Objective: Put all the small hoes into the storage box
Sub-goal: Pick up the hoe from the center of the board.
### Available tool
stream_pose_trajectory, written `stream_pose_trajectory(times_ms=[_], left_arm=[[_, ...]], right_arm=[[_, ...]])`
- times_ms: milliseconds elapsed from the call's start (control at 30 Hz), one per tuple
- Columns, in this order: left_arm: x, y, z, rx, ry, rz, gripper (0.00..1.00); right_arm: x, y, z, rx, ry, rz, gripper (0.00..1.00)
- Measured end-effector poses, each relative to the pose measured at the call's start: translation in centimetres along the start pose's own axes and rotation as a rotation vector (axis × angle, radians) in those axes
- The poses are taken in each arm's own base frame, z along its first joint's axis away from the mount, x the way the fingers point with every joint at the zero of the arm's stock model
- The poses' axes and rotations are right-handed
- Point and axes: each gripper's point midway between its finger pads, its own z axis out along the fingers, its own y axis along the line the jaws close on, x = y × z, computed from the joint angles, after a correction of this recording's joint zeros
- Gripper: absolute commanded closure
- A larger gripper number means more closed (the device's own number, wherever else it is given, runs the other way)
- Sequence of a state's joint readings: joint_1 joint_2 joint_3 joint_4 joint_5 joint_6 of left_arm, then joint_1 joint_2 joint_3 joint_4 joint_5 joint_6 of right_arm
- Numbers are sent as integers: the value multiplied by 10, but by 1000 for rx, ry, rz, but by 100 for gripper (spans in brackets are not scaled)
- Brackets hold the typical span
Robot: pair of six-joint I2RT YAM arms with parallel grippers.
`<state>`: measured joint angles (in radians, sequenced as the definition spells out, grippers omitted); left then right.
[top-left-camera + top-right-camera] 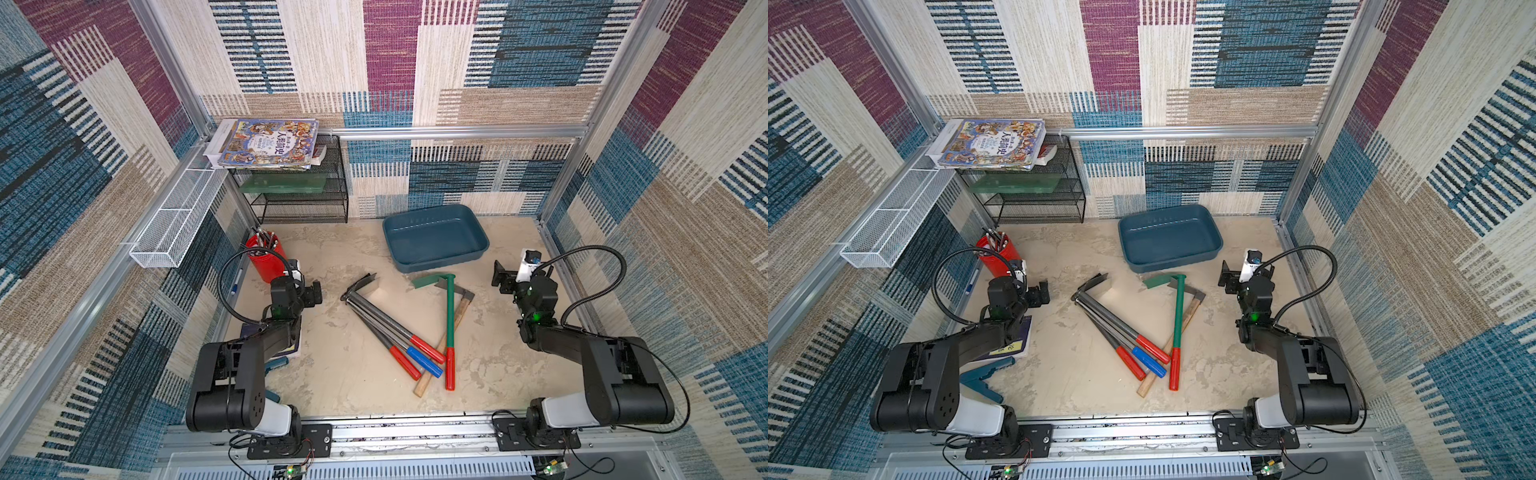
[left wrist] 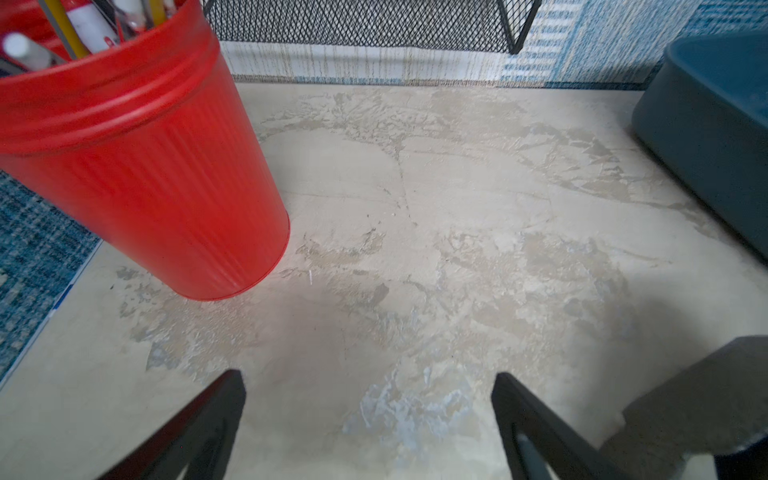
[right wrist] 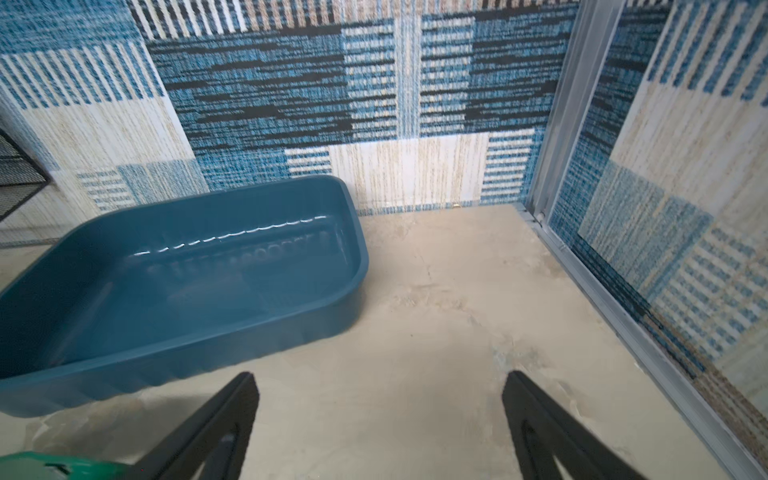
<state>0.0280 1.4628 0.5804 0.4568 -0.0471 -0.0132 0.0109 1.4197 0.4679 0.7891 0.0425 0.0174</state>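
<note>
The green hoe is lying on top of the wooden hoe, so my right gripper should keep moving toward the green hoe's handle [image 1: 1180,304] until its fingers are on both sides of it.
Several small hoes lie crossed in the middle of the table. Three grey-shafted ones [image 1: 382,322] have red and blue grips, a green-shafted one [image 1: 450,316] has a red grip, and one has a wooden handle [image 1: 426,380]. The dark-teal storage box [image 1: 434,239] [image 1: 1169,239] stands empty behind them, and shows in both wrist views [image 2: 706,124] [image 3: 187,282]. My left gripper [image 1: 318,293] [image 2: 368,376] hovers open over bare table left of the hoes. My right gripper [image 1: 498,274] [image 3: 380,376] is open to the right of the box, with a green blade [image 3: 50,467] beside it.
A red bucket [image 1: 266,262] [image 2: 145,166] of pencils stands close behind the left gripper. A black wire rack [image 1: 299,195] topped with books [image 1: 266,143] fills the back left corner. A white mesh basket [image 1: 174,224] hangs on the left wall. A navy book and a teal object [image 1: 1017,345] lie under the left arm.
</note>
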Motion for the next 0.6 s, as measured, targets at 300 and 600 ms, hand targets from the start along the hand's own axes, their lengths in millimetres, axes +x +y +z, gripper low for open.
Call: stream_pose_trajectory(times_ms=[300, 600], left_arm=[[-51, -23, -10, 33, 90, -29, 8], [-51, -38, -44, 46, 251, -80, 7]], right_arm=[[7, 51, 2, -25, 141, -49, 5], [-7, 103, -12, -65, 257, 5, 4]])
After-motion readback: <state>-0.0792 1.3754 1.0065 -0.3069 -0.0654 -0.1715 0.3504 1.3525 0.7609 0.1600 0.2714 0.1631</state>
